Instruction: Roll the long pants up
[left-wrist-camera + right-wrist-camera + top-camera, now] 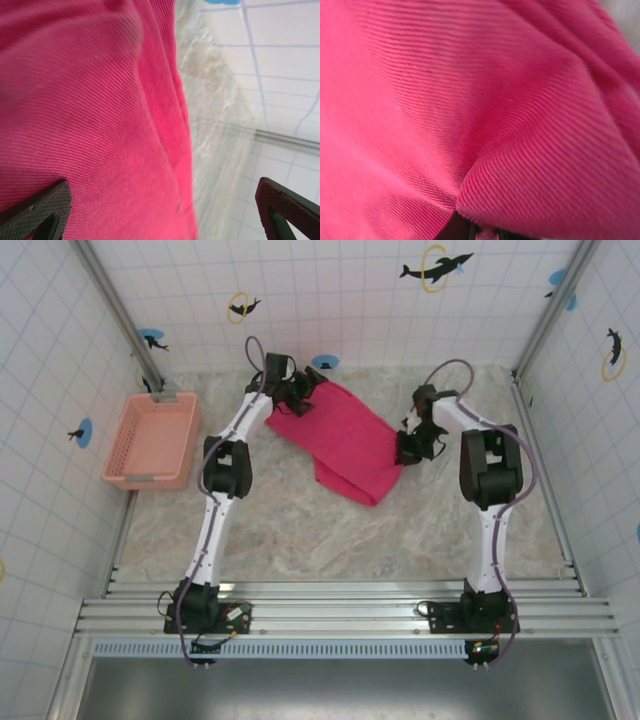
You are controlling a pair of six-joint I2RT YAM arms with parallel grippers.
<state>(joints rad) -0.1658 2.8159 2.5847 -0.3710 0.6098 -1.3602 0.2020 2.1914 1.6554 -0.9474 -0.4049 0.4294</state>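
Observation:
The long pants lie slanted across the tabletop, so next my left gripper moves back while my right gripper swings their near end straight before the rolling.
The long pants lie folded as a bright magenta slab at the back middle of the table, running diagonally from far left to near right. My left gripper is at their far left corner. In the left wrist view it stands open, with its fingers wide apart and the pants' edge lying between them. My right gripper is at the pants' right edge. In the right wrist view it is shut on a pinched fold of the pants, and cloth hides most of the fingers.
A pale salmon-pink lattice basket stands at the left by the tiled wall. Tiled walls close in the back and both sides. Bare marbled tabletop lies between the pants and the arm bases.

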